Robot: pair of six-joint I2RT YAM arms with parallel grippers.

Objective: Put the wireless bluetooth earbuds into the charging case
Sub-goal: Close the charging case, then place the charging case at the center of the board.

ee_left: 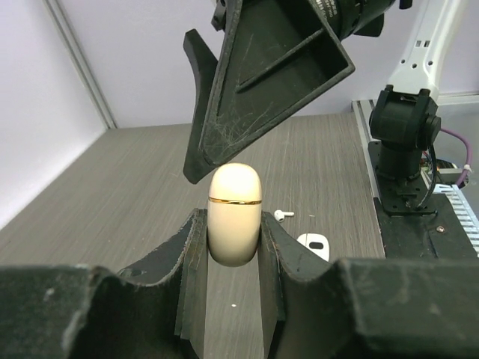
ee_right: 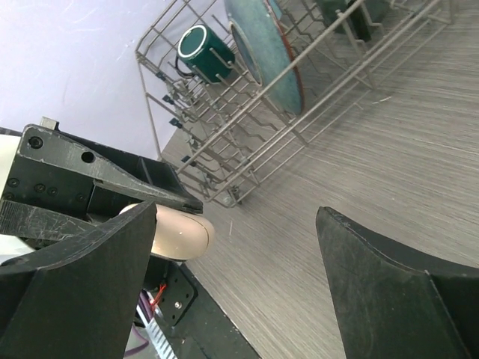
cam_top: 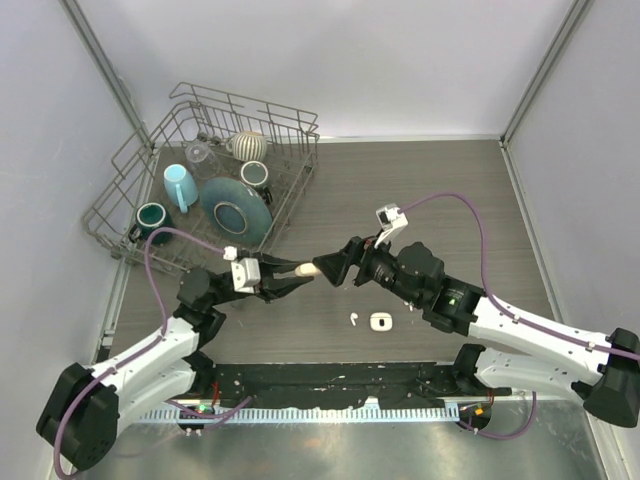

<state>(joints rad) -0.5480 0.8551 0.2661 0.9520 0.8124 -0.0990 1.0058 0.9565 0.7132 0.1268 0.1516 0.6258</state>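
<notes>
The cream case's lid is shut at the case's gold band (ee_left: 235, 200), so my left gripper should continue to lower the case and let it go on clear tabletop (cam_top: 350, 296) near the earbud.
My left gripper (cam_top: 292, 274) is shut on a cream capsule-shaped charging case (cam_top: 304, 268) with a gold band and holds it above the table. In the left wrist view the case (ee_left: 234, 191) stands between the gripper's (ee_left: 233, 228) pads. My right gripper (cam_top: 330, 268) is open right at the case's free end; its jaws stand wide in the right wrist view (ee_right: 236, 224), with the case (ee_right: 179, 233) beside the left finger. One tiny white earbud (cam_top: 353, 320) lies on the table below both grippers, also in the left wrist view (ee_left: 279, 215). A small white rounded piece (cam_top: 380, 322) with a dark oval spot lies next to it.
A wire dish rack (cam_top: 290, 195) stands at the back left, holding a teal plate (cam_top: 237, 207), a light blue cup (cam_top: 181, 186), dark green mugs (cam_top: 152, 219) and a glass. The arm bases and a black rail (cam_top: 330, 380) run along the near edge.
</notes>
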